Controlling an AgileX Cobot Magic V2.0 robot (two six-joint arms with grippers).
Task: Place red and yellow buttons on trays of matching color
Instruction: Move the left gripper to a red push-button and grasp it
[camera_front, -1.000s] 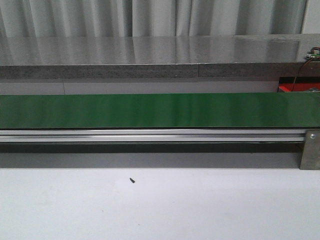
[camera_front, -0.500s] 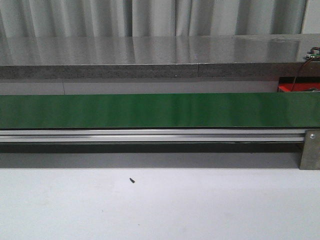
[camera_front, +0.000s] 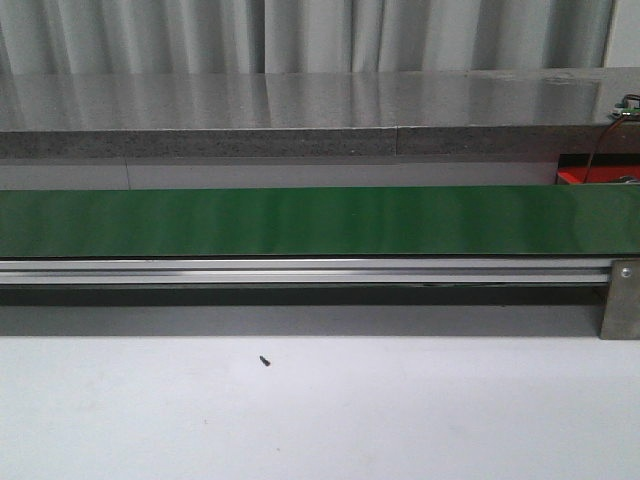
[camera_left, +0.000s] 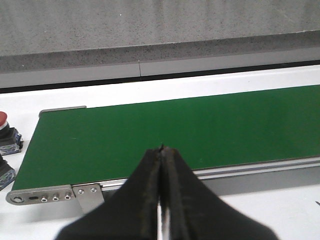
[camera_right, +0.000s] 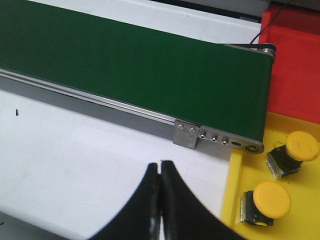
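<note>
Next, my left gripper heads for the buttons there, as a red button sits beside the belt's other end, far from my right gripper by the yellow tray.
In the right wrist view two yellow buttons lie on the yellow tray, past the belt's end. The red tray stands behind it, and its corner shows in the front view. My right gripper is shut and empty over the white table, short of the yellow tray. In the left wrist view a red button sits at the picture's edge beside the belt's other end, with another dark button body near it. My left gripper is shut and empty over the belt's near rail.
A long green conveyor belt with an aluminium rail crosses the table. A grey stone ledge runs behind it. A small black speck lies on the white table in front. Neither arm shows in the front view.
</note>
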